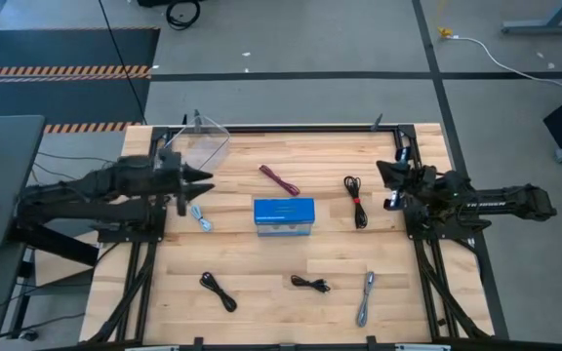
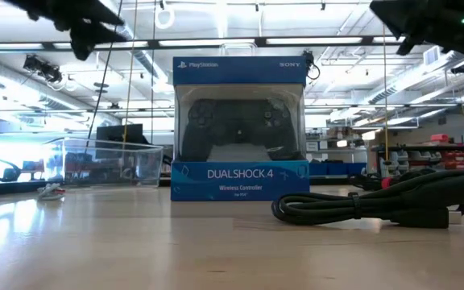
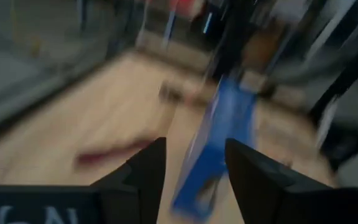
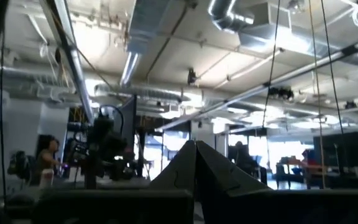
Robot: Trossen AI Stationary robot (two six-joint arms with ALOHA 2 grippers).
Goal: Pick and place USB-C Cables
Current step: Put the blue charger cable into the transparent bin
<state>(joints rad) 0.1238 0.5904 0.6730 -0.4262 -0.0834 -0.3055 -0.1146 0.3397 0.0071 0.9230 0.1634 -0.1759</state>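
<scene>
The light blue cable is gathered in a short, narrow bundle, so its loops will hold together when I pick it up.
Several USB-C cables lie flat on the wooden table: a maroon one (image 1: 279,179), black ones (image 1: 356,200) (image 1: 218,291) (image 1: 310,284), a silver-grey one and a light blue one. In the low view a coiled black cable (image 2: 377,205) lies nearest. My left gripper (image 1: 201,176) hovers open above the table's left side, near the clear tub (image 1: 203,141) and the light blue cable. Its blurred wrist view shows the open fingers (image 3: 194,165), the maroon cable (image 3: 107,154) and the blue box (image 3: 219,143). My right gripper (image 1: 386,177) is shut (image 4: 196,155), raised at the right side, touching nothing.
The blue controller box (image 1: 284,216) stands on its edge mid-table (image 2: 240,129). The clear plastic tub (image 2: 107,161) sits at the far left corner. A dark frame (image 1: 291,127) runs along the table's far and side edges. Bare wood lies between the cables.
</scene>
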